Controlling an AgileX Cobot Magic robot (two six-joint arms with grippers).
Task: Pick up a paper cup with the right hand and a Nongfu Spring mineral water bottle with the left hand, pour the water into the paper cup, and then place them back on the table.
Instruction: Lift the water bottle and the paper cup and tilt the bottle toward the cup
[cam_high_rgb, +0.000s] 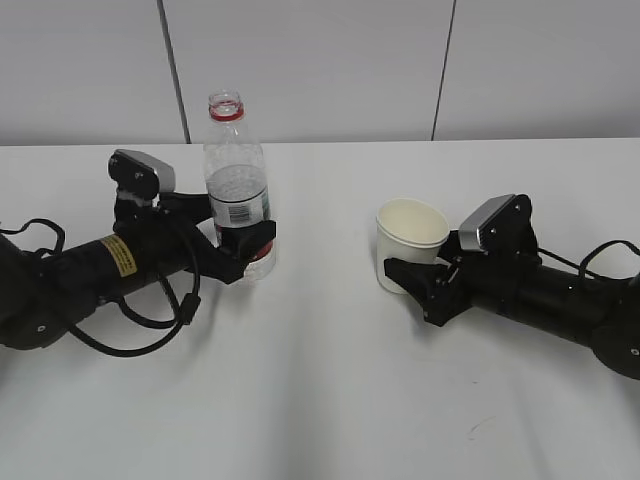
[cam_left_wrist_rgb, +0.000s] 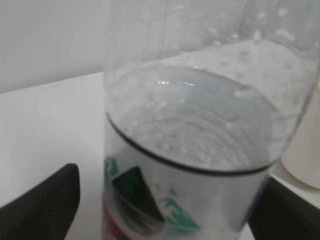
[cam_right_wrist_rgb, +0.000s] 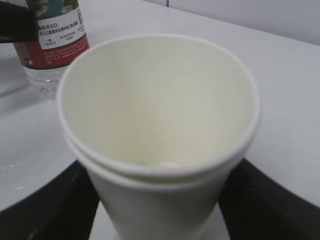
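The bottle (cam_high_rgb: 238, 195) will pour with its neck slanting down when I tip it, because the water line (cam_high_rgb: 236, 168) is far below the bottle's opening.
The Nongfu Spring mineral water bottle (cam_high_rgb: 237, 190) stands uncapped on the table (cam_high_rgb: 320, 400), about half full. My left gripper (cam_high_rgb: 245, 248) is open around its lower label. In the left wrist view the bottle (cam_left_wrist_rgb: 200, 150) fills the frame between the jaws of the gripper (cam_left_wrist_rgb: 165, 200), with a gap of table showing beside the left finger (cam_left_wrist_rgb: 45, 200). The paper cup (cam_high_rgb: 410, 238) stands upright right of centre and looks empty. My right gripper (cam_high_rgb: 405, 282) is shut on its lower wall. In the right wrist view both fingers of the gripper (cam_right_wrist_rgb: 160, 200) press against the cup (cam_right_wrist_rgb: 160, 115).
The cup shows a doubled rim, like two nested cups. The bottle (cam_right_wrist_rgb: 50, 35) is seen beyond the cup at upper left, and the cup (cam_left_wrist_rgb: 302, 155) at the right edge of the left wrist view. A grey wall runs behind the table.
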